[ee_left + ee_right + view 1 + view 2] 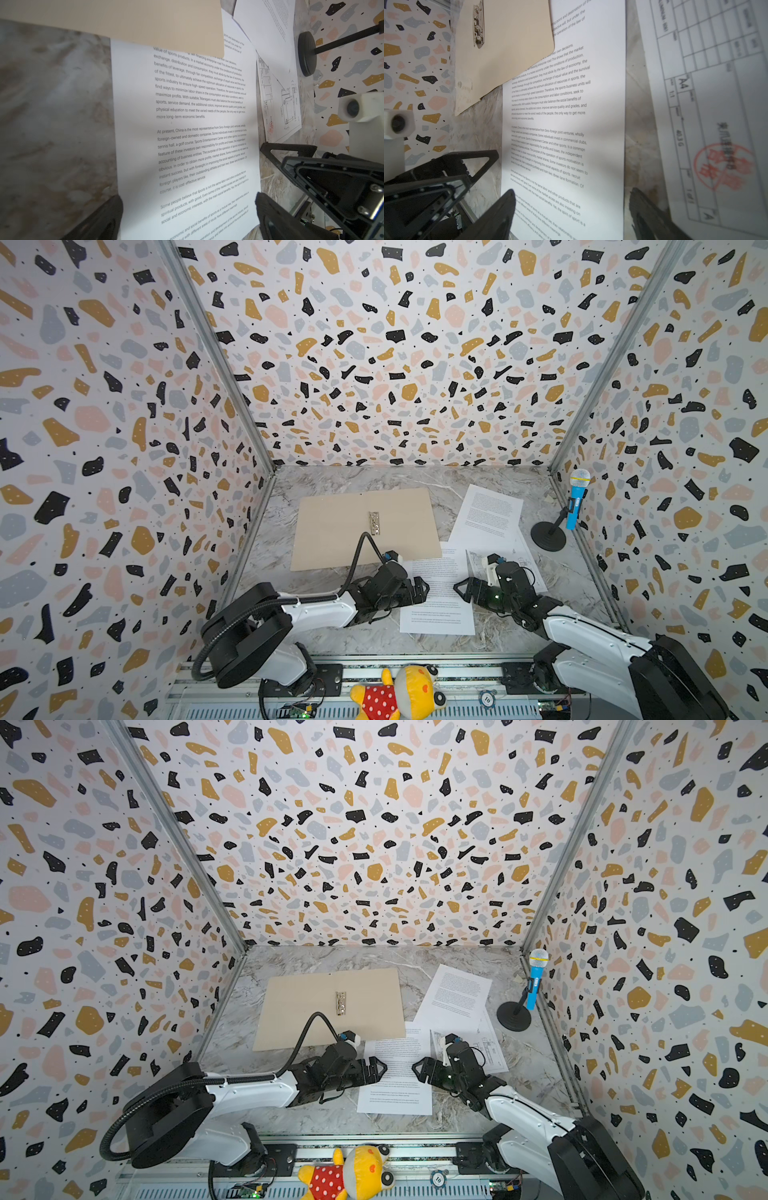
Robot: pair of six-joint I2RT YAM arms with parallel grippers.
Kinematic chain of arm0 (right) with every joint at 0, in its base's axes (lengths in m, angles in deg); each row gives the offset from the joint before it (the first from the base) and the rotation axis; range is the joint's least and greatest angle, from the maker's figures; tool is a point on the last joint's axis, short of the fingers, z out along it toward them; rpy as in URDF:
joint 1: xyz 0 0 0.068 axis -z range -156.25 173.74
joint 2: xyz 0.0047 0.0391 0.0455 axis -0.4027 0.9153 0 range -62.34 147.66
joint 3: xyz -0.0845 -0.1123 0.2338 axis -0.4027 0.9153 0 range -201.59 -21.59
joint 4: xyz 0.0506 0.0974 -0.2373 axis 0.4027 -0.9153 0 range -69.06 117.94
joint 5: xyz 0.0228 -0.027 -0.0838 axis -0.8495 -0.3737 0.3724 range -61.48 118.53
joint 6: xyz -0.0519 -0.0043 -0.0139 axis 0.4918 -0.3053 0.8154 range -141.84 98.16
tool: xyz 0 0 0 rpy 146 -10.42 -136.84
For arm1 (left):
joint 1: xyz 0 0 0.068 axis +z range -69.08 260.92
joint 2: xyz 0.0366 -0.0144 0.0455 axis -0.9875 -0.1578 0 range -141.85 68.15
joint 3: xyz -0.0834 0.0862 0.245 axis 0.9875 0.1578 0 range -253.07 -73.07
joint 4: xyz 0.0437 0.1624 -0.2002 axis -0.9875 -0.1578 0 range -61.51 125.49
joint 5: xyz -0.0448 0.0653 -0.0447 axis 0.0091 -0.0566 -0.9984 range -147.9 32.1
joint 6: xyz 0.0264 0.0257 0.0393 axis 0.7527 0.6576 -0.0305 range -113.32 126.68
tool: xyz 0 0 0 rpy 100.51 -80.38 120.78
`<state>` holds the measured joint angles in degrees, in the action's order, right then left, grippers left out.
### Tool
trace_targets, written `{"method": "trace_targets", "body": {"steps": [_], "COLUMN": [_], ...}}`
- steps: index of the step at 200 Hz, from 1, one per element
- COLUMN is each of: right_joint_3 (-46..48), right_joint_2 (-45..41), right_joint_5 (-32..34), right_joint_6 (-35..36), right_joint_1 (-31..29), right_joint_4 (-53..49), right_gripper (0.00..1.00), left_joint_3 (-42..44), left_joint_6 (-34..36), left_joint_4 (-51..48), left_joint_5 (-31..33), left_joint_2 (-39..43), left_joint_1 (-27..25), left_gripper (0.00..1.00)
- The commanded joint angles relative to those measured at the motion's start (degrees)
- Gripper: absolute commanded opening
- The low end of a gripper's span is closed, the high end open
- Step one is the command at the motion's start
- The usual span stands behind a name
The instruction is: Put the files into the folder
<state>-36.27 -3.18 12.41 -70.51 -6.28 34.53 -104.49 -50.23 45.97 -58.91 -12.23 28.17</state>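
Note:
My left gripper should push the sheet's edge [401,617] toward my right gripper until the sheet bends upward, because the near text sheet [440,614] lies flat on the marble.
The tan folder [332,526] lies open and flat at mid-table, with its metal clip [374,522] at the spine. Three sheets of paper lie to its right. A text sheet [438,610] is nearest, its far corner under the folder's corner [207,41]. Another text sheet [486,514] sits farther back, and a drawing sheet [525,568] lies partly beneath it. My left gripper [424,587] and right gripper [459,589] face each other just above the near sheet [187,124]. Both are open and hold nothing. The left gripper [188,196] is at the sheet's left edge, and the right gripper [572,190] at its right edge.
A blue toy microphone [577,499] on a black round stand [548,536] is at the right wall. A yellow plush toy [399,693] lies on the front rail. Patterned walls close in the marble table [316,601] on three sides.

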Motion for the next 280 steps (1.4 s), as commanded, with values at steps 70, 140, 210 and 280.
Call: {"method": "trace_targets", "body": {"steps": [70, 140, 210, 280], "right_joint_3": [-1.25, -1.98, 0.4, 4.07], "right_joint_2": [1.39, 4.12, 4.05, 2.01], "right_joint_5": [0.8, -0.88, -4.73, -9.14], "right_joint_6": [1.02, 1.04, -2.08, -5.82], "right_joint_1": [0.4, 0.41, 0.46, 0.77], "right_joint_4": [-6.14, -5.08, -0.59, 6.09], "right_gripper": [0.88, 0.89, 0.9, 0.9], "left_joint_3": [-2.35, -2.36, -1.37, -0.15], "left_joint_6": [2.5, 3.24, 2.25, 0.69], "left_joint_4": [-2.57, -1.39, 2.47, 6.62], "left_joint_5": [1.16, -1.92, -5.22, -5.92], "left_joint_2": [-2.27, -4.92, -5.59, -5.4], "left_joint_1": [-0.17, -0.16, -0.19, -0.18], "left_gripper": [1.0, 1.0, 1.0, 1.0]}}
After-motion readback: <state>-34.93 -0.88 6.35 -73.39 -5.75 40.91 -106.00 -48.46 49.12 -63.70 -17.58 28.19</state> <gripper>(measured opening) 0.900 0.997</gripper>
